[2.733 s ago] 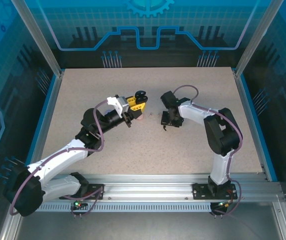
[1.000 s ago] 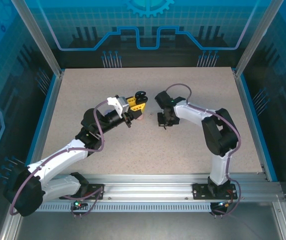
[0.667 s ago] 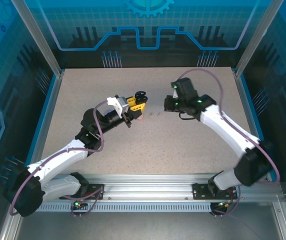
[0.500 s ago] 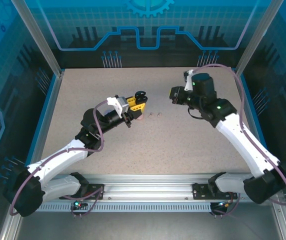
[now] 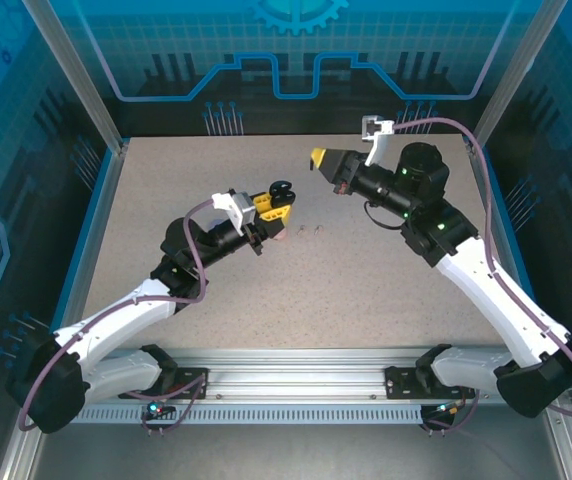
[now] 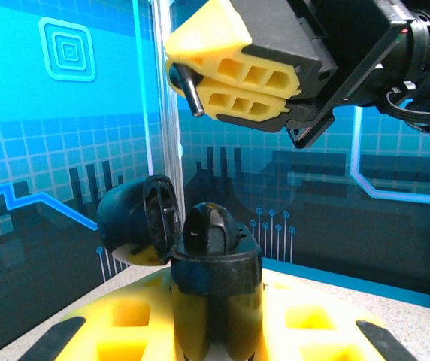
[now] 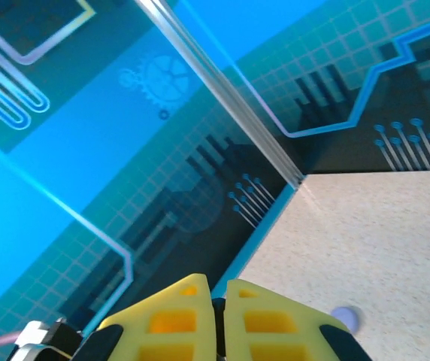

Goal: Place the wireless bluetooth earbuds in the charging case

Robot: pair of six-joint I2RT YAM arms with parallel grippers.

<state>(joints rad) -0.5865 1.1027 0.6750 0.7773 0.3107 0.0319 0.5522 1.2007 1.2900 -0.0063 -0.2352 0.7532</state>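
The charging case's lid is open and the earbud's stem (image 6: 194, 98) points down, so my right gripper should keep going to the case's opening (image 6: 215, 239) and let go of the earbud there.
My left gripper (image 5: 276, 205) is shut on the black charging case (image 5: 282, 190) and holds it upright above the table. In the left wrist view the case (image 6: 215, 274) stands between the yellow fingers (image 6: 117, 331) with its lid (image 6: 136, 222) hinged open to the left; a dark rounded piece sits in its mouth. My right gripper (image 5: 318, 157) hangs raised behind and to the right of the case, pointing left, and is shut on a black earbud (image 6: 192, 96) whose stem pokes out of the fingertips. Two tiny earbuds (image 5: 310, 229) lie on the table just right of the case.
A pale pink thing (image 5: 279, 238) peeks out on the table below my left gripper. A small lilac round thing (image 7: 345, 320) lies on the speckled table (image 5: 366, 290) in the right wrist view. Metal posts and blue panels wall the table in.
My right arm has risen from the table beside the loose earbuds and swung up and back, fingers now pointing left above the case. The left arm and case have not moved.
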